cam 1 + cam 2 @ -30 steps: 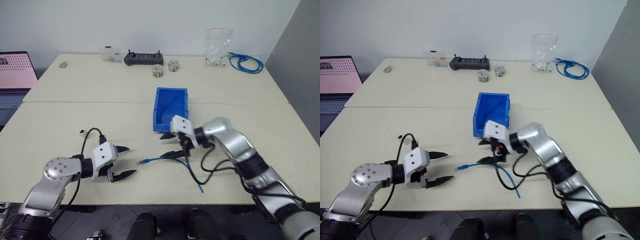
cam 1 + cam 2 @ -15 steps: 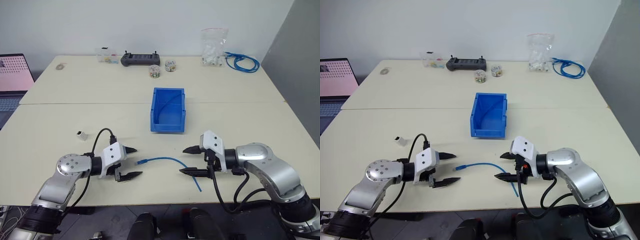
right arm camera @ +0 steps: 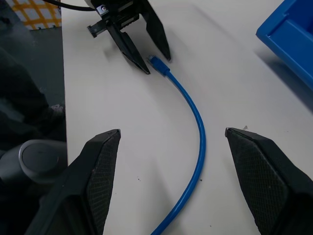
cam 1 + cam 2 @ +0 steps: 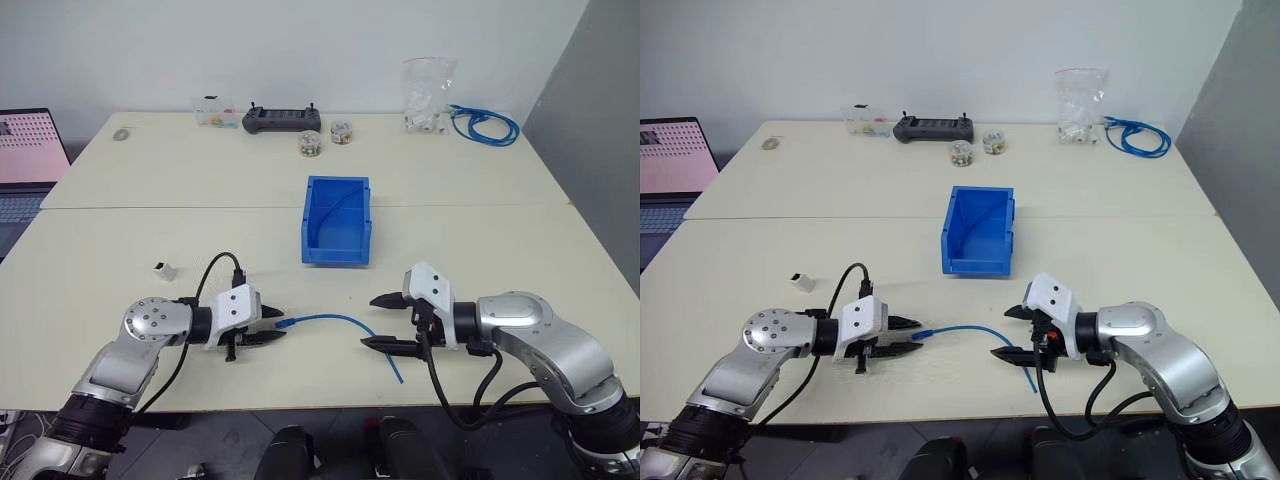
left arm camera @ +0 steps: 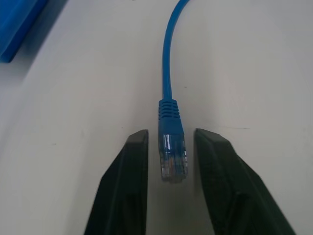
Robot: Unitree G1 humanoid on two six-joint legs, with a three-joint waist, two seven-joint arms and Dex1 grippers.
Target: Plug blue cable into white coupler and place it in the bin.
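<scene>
The blue cable rests in a smooth open bow (image 4: 346, 318), so I expect its loose end (image 4: 401, 379) to stand out in a gentle curve when the robot lifts the plug.
The blue cable (image 4: 330, 320) lies loose on the table in front of the bin (image 4: 335, 255), its clear plug (image 5: 172, 156) pointing left. My left gripper (image 4: 278, 326) is closing on that plug, with one black finger (image 5: 132, 166) close on each side. At the cable's other end my right gripper (image 4: 369, 321) stands open, fingers (image 3: 100, 161) wide apart and nothing between them. The white coupler (image 4: 163, 269) sits alone on the table to the left, beyond my left arm.
Along the far edge are a black controller (image 4: 272, 118), a small clear box (image 4: 212, 108), two little jars (image 4: 312, 143), a clear bag of white parts (image 4: 428, 95) and a coiled blue cable (image 4: 485, 125). A laptop (image 4: 25, 150) stands at far left.
My left gripper's fingers, wide apart before, have closed in around the cable's plug. My right gripper has drawn back from over the cable near the bin and stayed open.
</scene>
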